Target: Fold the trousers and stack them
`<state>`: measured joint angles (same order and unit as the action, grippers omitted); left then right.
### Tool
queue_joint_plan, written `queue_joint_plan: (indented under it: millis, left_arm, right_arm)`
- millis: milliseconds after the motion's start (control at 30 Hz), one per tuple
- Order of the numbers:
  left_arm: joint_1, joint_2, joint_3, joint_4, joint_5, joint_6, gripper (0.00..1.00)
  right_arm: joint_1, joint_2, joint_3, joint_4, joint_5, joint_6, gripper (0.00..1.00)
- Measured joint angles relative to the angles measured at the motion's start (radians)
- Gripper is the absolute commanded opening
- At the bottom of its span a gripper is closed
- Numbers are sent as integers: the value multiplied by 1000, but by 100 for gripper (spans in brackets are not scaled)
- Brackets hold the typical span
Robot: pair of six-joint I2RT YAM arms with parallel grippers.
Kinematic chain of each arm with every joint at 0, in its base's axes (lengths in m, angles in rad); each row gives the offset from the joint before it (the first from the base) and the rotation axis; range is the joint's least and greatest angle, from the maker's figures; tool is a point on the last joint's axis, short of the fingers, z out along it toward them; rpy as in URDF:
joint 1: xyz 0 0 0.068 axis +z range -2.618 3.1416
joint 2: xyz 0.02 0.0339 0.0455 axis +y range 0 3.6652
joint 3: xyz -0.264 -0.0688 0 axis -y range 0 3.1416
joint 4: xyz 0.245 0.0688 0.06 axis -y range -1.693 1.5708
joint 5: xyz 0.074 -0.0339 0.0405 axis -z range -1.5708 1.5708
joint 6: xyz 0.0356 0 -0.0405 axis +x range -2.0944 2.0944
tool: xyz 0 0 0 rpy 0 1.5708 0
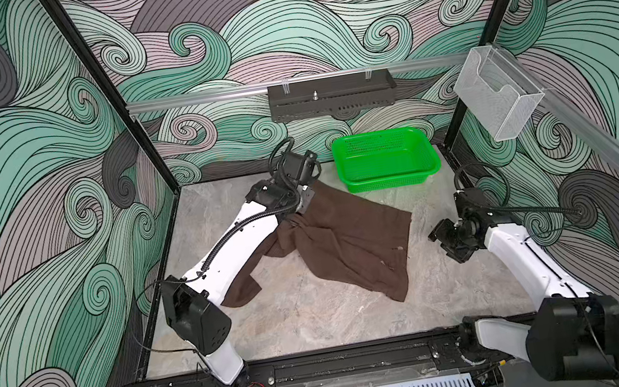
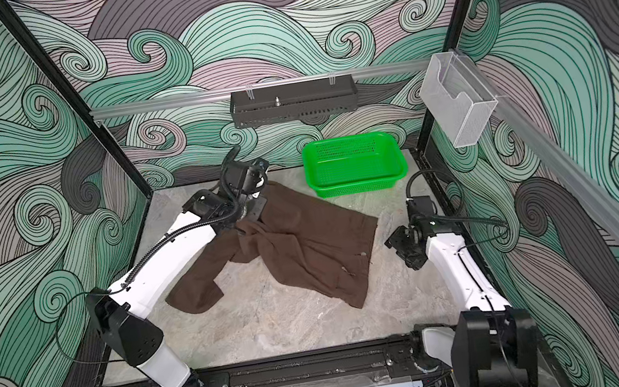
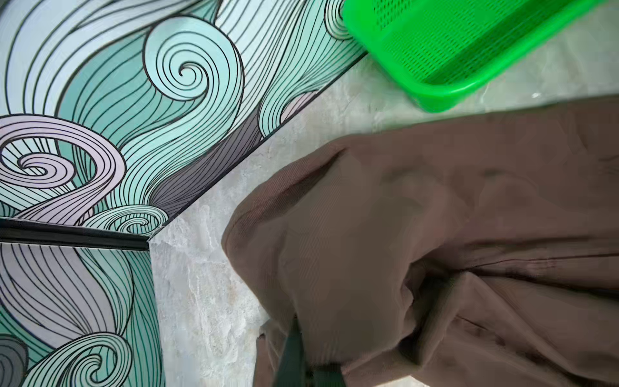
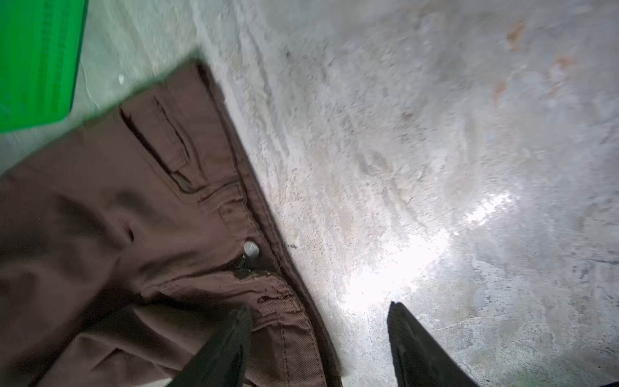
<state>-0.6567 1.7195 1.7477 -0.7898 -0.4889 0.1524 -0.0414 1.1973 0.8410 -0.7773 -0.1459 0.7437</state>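
I should take the waistband [image 1: 401,256] with my right gripper while my left gripper pulls to the left, because the trousers' legs lie bunched [image 1: 295,232] by my left gripper and the waistband is free.
The dark brown trousers [image 1: 355,229] [image 2: 306,237] lie crumpled across the middle of the grey table, one leg trailing under the left arm. At their far left corner my left gripper [image 1: 304,209] [image 2: 250,212] is shut on a bunch of the fabric. In the left wrist view the trousers [image 3: 402,201] drape over the gripper [image 3: 301,338] and hide most of it. My right gripper [image 1: 438,235] [image 2: 394,241] [image 4: 318,311] stands open at the waistband edge of the trousers [image 4: 100,201]. One finger is over the cloth near the metal button [image 4: 251,249], the other over bare table.
A bright green perforated basket [image 1: 374,134] [image 2: 350,139] [image 3: 435,97] [image 4: 33,67] stands at the back right, just beyond the trousers. A black shelf [image 1: 330,94] hangs on the back wall and a clear holder [image 1: 498,93] on the right rail. Patterned walls enclose the table.
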Motion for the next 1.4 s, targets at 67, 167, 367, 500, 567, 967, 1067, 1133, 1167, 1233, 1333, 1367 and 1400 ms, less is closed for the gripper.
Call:
queue_joint_plan:
  millis: [67,167,367,500,567,967,1067,1133,1167,1233,1333,1367,1400]
  left_arm:
    - [0,9,-3,0,-19,5,0]
    - [0,10,-2,3,-47,6,0]
    - [0,10,2,5,-87,13,0]
    - [1,10,18,5,-99,13,0]
    - [1,10,32,5,-103,13,0]
    - [13,10,82,10,-110,14,0]
    - [27,10,80,22,-129,25,0]
    - [44,6,72,40,-145,47,0]
    - [56,0,62,55,-156,62,0]
    - [87,-21,35,90,-171,100,0]
    - [140,-70,-11,168,-196,175,0]
    - [151,-90,-27,199,-206,202,0]
    - [160,-106,-40,226,-214,228,0]
  right_arm:
    - [74,12,2,-2,5,-4,72]
    - [175,34,4,-4,7,1,74]
    - [280,28,-48,-16,15,37,77]
    - [333,27,-130,-8,2,80,74]
    - [360,35,-169,10,-21,105,70]
    - [402,13,-291,221,-168,221,0]
    - [390,-41,-288,192,-142,220,0]
    - [362,-114,-261,115,-77,198,0]
    - [336,-160,-240,74,-35,181,0]
    - [262,-243,-193,1,38,138,0]
    - [129,-312,-143,-78,122,69,0]
    - [95,-319,-135,-103,145,49,0]
    - [79,-318,-130,-121,160,37,0]
